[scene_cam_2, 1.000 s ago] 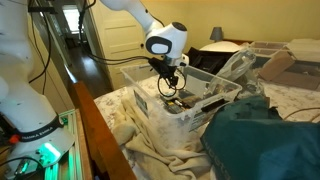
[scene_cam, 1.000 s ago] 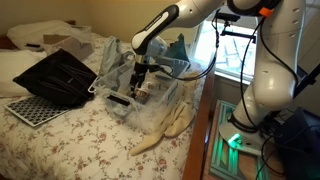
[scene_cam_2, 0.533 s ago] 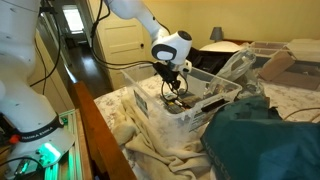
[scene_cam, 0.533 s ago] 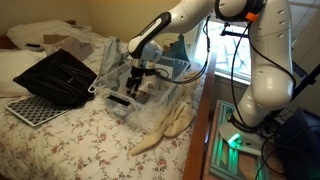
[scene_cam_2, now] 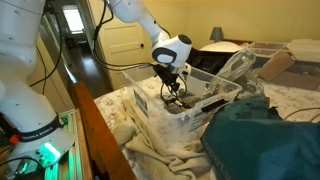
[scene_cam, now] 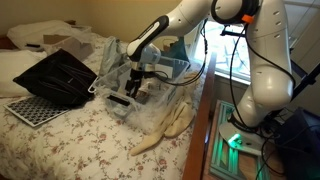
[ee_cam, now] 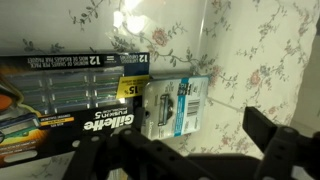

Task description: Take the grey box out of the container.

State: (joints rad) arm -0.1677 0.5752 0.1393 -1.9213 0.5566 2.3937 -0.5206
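Observation:
The grey box (ee_cam: 163, 107) is lined up with the gap between my open fingers, so my gripper should keep going down until the fingers are on both sides of its labelled top (ee_cam: 186, 107), and then close.
The container (scene_cam: 168, 68) is a clear plastic bin on the bed, seen in both exterior views (scene_cam_2: 160, 112). My gripper (scene_cam: 137, 90) reaches down inside it (scene_cam_2: 170, 88). In the wrist view the grey box (ee_cam: 172, 108) is a small pale box with a blue-and-white label and a barcode. It lies on the bin floor beside a flat black Gillette pack (ee_cam: 70, 90). My gripper (ee_cam: 190, 158) is open, its dark fingers spread above the box and not touching it. The box cannot be made out in the exterior views.
A black bag (scene_cam: 58, 75) and a black-and-white patterned board (scene_cam: 30, 108) lie on the floral bedspread beside the bin. A cream blanket (scene_cam: 165, 125) lies on the bed beside the bin. A teal bag (scene_cam_2: 265, 140) lies near it. Other loose items lie inside the bin (scene_cam_2: 195, 100).
My arm has lowered a little, sinking the gripper deeper into the container. Nothing has been taken hold of.

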